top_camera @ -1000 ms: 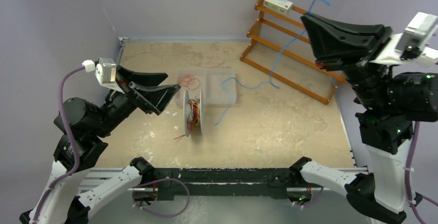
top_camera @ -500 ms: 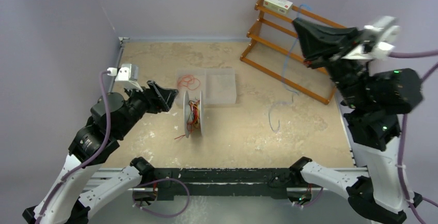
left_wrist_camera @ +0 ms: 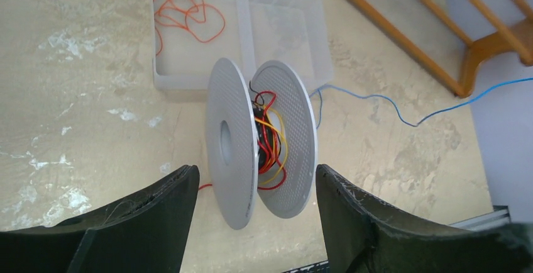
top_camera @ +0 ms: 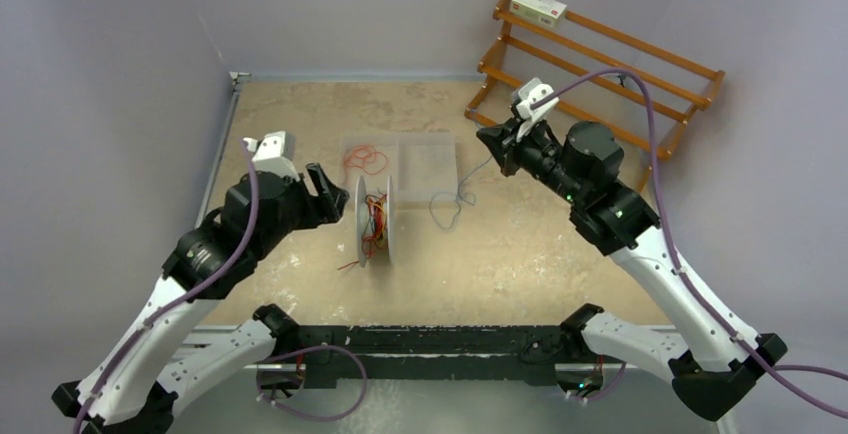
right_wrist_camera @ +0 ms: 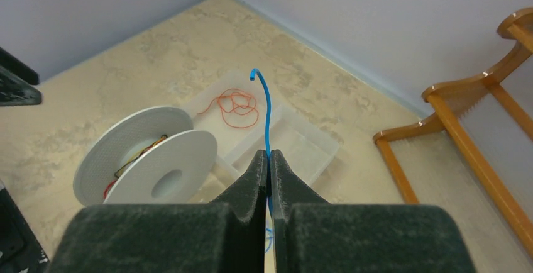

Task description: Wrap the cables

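The thin red strand (top_camera: 348, 265) sticks out in line with the red wire on the spool's core (top_camera: 373, 229), so the strand will come along when I turn the spool.
A white spool (top_camera: 375, 219) stands on its rim mid-table with red, yellow and black wire wound on its core (left_wrist_camera: 269, 141). My left gripper (top_camera: 325, 189) is open just left of it; in the left wrist view its fingers (left_wrist_camera: 160, 213) flank the spool (left_wrist_camera: 229, 141) without touching. A loose red-orange cable (top_camera: 365, 161) lies in the clear tray (top_camera: 430, 144). My right gripper (right_wrist_camera: 269, 156) is shut on the blue cable (right_wrist_camera: 264, 109), whose free end sticks up past the fingertips. The rest of the blue cable (top_camera: 452, 199) trails onto the table by the tray.
A wooden rack (top_camera: 600, 54) stands at the back right with a small box (top_camera: 538, 4) on its top rail. A thin red strand (top_camera: 348, 266) pokes out at the spool's base. Purple walls close the table's left, back and right.
My right arm came down from beside the rack but is still well above the table, carrying the blue cable. My left arm dropped and drew in toward the spool's left side.
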`<action>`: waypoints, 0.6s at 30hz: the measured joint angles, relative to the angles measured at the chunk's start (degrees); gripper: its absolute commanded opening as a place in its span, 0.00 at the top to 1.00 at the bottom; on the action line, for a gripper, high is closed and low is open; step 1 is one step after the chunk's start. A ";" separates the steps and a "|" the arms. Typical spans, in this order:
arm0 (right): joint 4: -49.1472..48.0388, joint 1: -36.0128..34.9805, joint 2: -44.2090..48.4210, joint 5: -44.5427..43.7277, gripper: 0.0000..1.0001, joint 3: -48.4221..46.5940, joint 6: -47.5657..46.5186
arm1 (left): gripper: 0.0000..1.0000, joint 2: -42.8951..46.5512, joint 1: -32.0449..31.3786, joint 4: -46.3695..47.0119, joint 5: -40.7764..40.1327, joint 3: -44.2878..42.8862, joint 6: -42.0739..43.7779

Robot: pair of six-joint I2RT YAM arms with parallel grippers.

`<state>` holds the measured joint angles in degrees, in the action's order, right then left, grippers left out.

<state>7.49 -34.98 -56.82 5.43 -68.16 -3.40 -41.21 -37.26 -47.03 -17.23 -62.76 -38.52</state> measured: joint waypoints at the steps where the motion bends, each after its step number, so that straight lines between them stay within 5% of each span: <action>1: 0.00 0.00 0.00 0.24 1.00 0.42 0.09 | 0.34 -1.27 0.00 -0.28 0.37 0.04 0.00; 18: -1.31 0.00 0.11 5.35 1.00 5.99 1.27 | 0.52 -17.64 0.00 -0.57 6.16 3.28 0.61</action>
<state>6.17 -34.98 -56.71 10.79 -62.17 -2.13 -58.85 -37.26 -47.59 -11.07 -59.48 -37.91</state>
